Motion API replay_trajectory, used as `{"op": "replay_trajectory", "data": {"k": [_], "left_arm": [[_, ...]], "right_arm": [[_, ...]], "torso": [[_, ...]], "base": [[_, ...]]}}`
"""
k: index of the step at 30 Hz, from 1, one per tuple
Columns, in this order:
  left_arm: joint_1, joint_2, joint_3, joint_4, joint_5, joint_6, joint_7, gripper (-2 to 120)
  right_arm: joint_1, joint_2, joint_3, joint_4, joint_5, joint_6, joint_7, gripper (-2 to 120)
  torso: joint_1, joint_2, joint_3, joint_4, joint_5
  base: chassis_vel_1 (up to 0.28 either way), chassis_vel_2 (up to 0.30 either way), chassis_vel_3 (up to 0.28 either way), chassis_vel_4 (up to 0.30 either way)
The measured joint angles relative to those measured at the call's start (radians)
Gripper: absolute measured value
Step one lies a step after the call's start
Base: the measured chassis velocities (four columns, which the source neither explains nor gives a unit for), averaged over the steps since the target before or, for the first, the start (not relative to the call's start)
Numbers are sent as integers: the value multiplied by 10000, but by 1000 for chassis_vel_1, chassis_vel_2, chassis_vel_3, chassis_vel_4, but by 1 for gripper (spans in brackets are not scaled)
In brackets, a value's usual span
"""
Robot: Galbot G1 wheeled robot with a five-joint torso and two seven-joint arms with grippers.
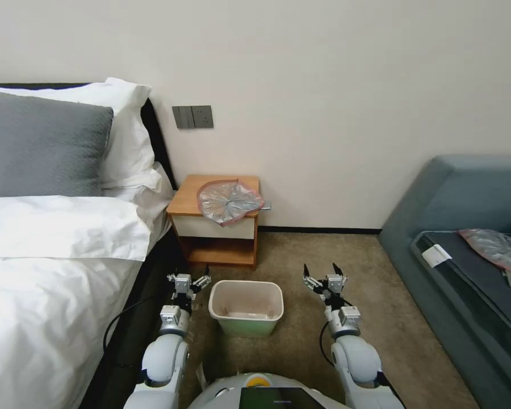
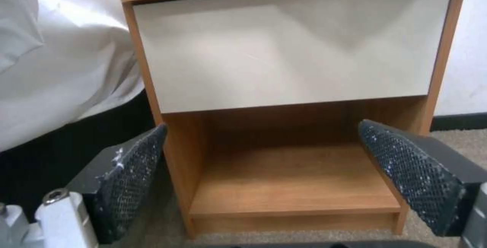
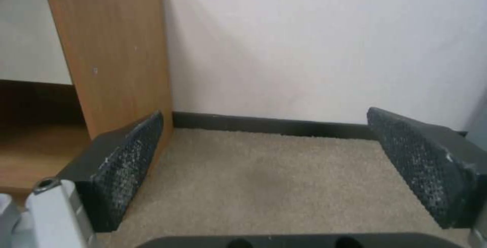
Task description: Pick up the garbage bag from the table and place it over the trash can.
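Note:
My gripper will make the garbage bag [image 1: 228, 199] sag and fold when I carry it, because the bag's crinkled front edge [image 1: 222, 222] droops over the white drawer front.
The garbage bag [image 1: 229, 200], crinkled grey plastic with a pink-red rim, lies flat on the table [image 1: 188, 197] by the wall, its front edge hanging over the white drawer front [image 2: 284, 50]. On the carpet in front of the table stands the pale green trash can [image 1: 247, 307], cream inside. My left gripper [image 1: 189, 280] hovers open just left of the can. My right gripper [image 1: 323, 274] is open to the can's right, well apart from it. Both are low, below the table top. The left wrist view faces the table's drawer and low shelf [image 2: 294, 179].
A bed [image 1: 51, 255] with white sheets and pillows borders the left, close to my left arm. A grey-blue sofa [image 1: 465, 238] on the right carries a second flat grey pink-edged bag [image 1: 497, 248]. Open carpet [image 1: 301, 250] lies between table, can and sofa.

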Motion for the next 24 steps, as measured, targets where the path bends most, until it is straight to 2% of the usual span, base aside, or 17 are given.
{"op": "replay_trajectory", "data": {"k": [24], "left_arm": [[0, 0, 0, 0, 0, 0, 0, 97]], "right_arm": [[0, 0, 0, 0, 0, 0, 0, 100]], "torso": [[0, 0, 0, 0, 0]], "base": [[0, 0, 0, 0]]}}
